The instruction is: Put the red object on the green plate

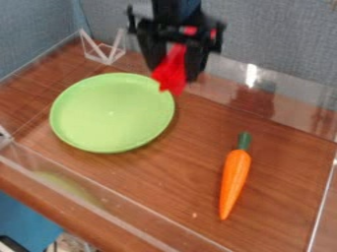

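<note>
I should pull back and lift higher before I lower the red object inside the green plate (133,126), because the red object's lower end (171,90) hangs close to the plate's rim.
My gripper (171,67) hangs high over the back of the table, shut on the red object (170,75), a bright red ridged bar that dangles between its black fingers. The bar is lifted clear of the wood, just above and beyond the right rim of the green plate (93,123). That round lime-green plate lies flat on the left half of the table with nothing on it. The upper part of the bar is hidden inside the fingers.
An orange carrot (234,177) with a green top lies on the right of the wooden table. A clear plastic wall (283,94) runs around the table's edges. A white wire stand (93,46) sits at the back left.
</note>
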`<action>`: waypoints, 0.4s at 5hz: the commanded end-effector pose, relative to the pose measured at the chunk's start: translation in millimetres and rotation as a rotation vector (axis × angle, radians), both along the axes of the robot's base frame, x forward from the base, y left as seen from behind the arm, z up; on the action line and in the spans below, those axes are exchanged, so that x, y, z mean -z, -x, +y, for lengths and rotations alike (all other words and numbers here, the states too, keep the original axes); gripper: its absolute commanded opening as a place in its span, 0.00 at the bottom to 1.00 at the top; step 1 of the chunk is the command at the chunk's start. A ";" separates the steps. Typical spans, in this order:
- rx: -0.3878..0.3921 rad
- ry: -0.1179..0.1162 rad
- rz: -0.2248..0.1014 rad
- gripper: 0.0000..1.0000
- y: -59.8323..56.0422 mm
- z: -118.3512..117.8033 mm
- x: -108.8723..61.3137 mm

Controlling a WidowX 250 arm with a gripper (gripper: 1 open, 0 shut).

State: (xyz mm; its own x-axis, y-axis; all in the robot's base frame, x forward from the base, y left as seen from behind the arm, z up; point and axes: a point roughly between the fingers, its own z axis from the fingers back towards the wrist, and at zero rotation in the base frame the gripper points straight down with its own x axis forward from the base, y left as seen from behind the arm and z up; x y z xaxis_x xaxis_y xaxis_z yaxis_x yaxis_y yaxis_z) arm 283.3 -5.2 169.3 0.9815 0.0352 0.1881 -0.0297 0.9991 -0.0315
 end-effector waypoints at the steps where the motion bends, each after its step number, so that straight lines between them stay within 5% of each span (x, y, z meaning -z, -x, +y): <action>1: -0.004 0.008 -0.069 0.00 -7.0 -9.7 -13.5; 2: -0.037 0.026 -0.072 0.00 -7.3 -18.1 -2.8</action>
